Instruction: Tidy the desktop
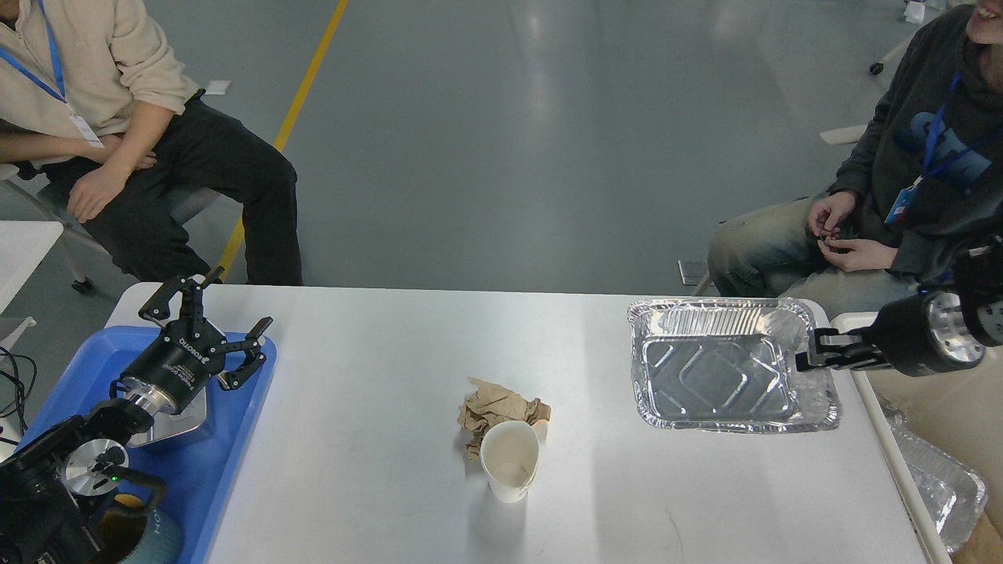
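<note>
I expect the cup to tip over when I place it inside, because the foil tray's bottom (719,377) is ridged and the white paper cup's base (509,492) is narrow.
The white desktop (376,407) holds a crumpled brown paper (494,407) at its middle, with a white paper cup (510,460) standing upright against its near side. An empty aluminium foil tray (725,364) sits at the far right. My right gripper (811,352) reaches in from the right and is closed on the foil tray's right rim. My left gripper (210,319) is open and empty, above the far end of the blue plastic tray (227,439) at the left edge.
The blue tray holds a small metal dish (184,423) under my left arm and a teal mug (153,536) near the bottom edge. A bin (940,486) with more foil trays stands off the right edge. Two people sit beyond the far corners.
</note>
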{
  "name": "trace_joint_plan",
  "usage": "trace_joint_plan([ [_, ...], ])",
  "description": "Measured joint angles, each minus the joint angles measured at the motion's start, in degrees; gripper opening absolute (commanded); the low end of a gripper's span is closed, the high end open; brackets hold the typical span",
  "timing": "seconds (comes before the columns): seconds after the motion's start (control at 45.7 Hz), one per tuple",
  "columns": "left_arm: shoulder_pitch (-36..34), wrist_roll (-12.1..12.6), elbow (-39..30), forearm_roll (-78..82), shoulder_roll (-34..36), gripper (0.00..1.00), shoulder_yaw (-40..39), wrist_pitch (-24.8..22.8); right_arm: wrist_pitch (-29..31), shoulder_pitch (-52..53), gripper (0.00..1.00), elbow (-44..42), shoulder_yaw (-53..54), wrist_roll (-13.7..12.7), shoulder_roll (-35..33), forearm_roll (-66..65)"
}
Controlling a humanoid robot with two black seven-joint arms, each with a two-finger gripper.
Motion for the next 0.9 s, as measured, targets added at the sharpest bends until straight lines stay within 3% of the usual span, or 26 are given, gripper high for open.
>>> trace_joint_plan([
  [0.262, 1.4, 0.2, 0.0, 0.0, 2.3, 0.97, -3.7, -0.8, 0.1, 3.8, 0.0, -11.4, -0.6, 0.5, 12.9, 0.3],
  [0.591, 1.2, 2.1, -4.1, -0.5, 5.9, 0.97, -4.8, -0.2, 1.1, 4.9, 0.0, -15.3, -0.6, 0.8, 18.7, 0.4],
  [0.722, 1.9, 5.7, -15.6, -0.6, 13.4, 0.97, -3.8, 4.6, 1.1, 4.9, 0.0, -15.4, -0.5, 0.8, 19.1, 0.4],
  [0.897, 8.0, 9.9, -41.7, -0.6, 30.5, 0.96, -2.4, 16.1, 1.1, 4.8, 0.0, -15.4, -0.5, 0.8, 19.9, 0.4],
])
